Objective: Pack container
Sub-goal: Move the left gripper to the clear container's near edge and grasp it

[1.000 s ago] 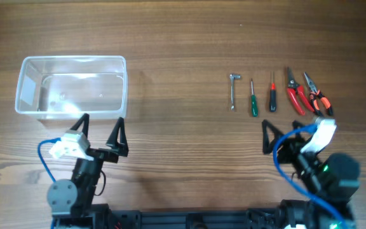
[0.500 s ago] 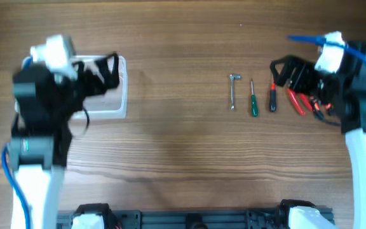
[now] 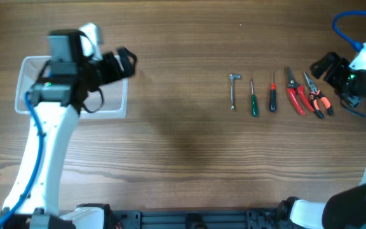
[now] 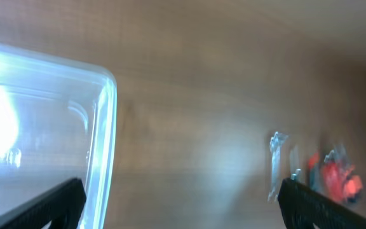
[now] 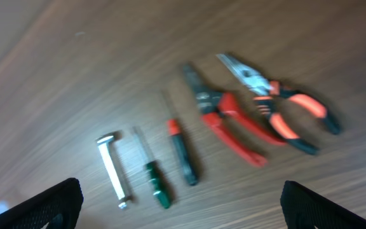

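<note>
My left gripper should keep moving down, because the container's rim [image 3: 126, 95] facing the tools is between its open fingers. It should go down until its fingers straddle that side [image 4: 108, 143] and then close.
The clear plastic container [image 3: 24, 95] sits at the far left, partly under my left arm; its rim shows in the left wrist view [image 4: 103, 133]. My left gripper [image 3: 124, 63] is open and empty above its right end. A row of tools lies at the right: a metal hex key [image 3: 234, 89], a green screwdriver [image 3: 253, 100], a red-and-black screwdriver [image 3: 272, 92], red cutters [image 3: 293, 92] and orange-black pliers [image 3: 318, 97]. They also show in the right wrist view, pliers [image 5: 284, 114] rightmost. My right gripper [image 3: 326, 65] is open and empty above the pliers.
The wooden table [image 3: 183, 146] carries only the container and the tools. The arm bases stand at the front edge.
Both arms have risen from the front edge. The left gripper moved over the container's right end. The right gripper swung out past the pliers to the far right.
</note>
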Motion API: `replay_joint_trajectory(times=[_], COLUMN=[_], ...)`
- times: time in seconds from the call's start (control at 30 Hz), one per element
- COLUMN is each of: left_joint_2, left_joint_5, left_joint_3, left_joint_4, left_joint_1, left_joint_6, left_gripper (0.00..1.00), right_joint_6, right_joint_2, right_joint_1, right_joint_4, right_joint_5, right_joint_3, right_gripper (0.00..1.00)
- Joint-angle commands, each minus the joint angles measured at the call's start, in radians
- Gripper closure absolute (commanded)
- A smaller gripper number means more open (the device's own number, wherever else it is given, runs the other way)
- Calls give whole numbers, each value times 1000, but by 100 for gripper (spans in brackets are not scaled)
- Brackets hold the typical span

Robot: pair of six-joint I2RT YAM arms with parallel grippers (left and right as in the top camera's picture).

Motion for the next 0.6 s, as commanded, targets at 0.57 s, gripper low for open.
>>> replay_joint_trajectory(times=[0.57], left_joint_2=[315], left_joint_5=[-408], left_joint_3=[13], left_joint_4=[-56], left_joint_1=[-186], left_joint_6=[151], left_gripper=[9], right_joint_6=[4], right_joint_2=[128], right_joint_1=[-18], right_joint_4=[110], right_joint_5=[164], right_joint_3=[4], right_gripper=[0])
